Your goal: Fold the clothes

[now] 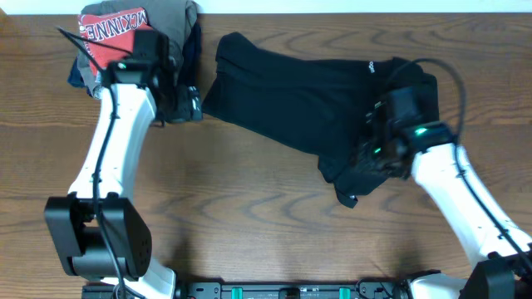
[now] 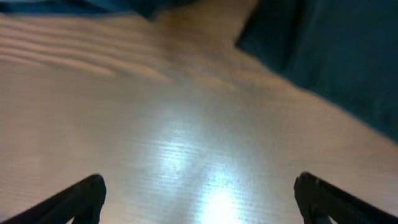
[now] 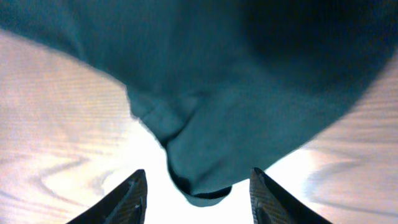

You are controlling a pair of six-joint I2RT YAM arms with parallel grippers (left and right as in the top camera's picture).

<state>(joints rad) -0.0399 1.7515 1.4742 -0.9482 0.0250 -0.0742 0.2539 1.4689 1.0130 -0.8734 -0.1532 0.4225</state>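
My left gripper will make the black top [image 2: 345, 59] bunch up into loose folds when it pulls the black top's edge, because a soft crease [image 2: 293, 31] runs next to the black top's limp corner.
The clothes [image 1: 291, 91], a plain black top with a small white mark near its far right, lie crumpled across the back of the table. My right gripper [image 1: 363, 169] hangs over the top's near right corner. In the right wrist view the right gripper [image 3: 199, 198] is open, and a corner of the clothes [image 3: 249, 106] lies on the table below the fingertips [image 3: 134, 196] without touching either. My left gripper [image 1: 189, 104] sits just left of the top's left edge. The left gripper [image 2: 202, 198] is open wide over bare wood, with the dark cloth [image 2: 329, 56] ahead to the right.
A folded red shirt with white letters [image 1: 112, 29] lies at the back left under my left arm, with a grey garment [image 1: 173, 17] and a navy one [image 1: 79, 76] beside it. The wooden table [image 1: 249, 216] runs toward the front edge.
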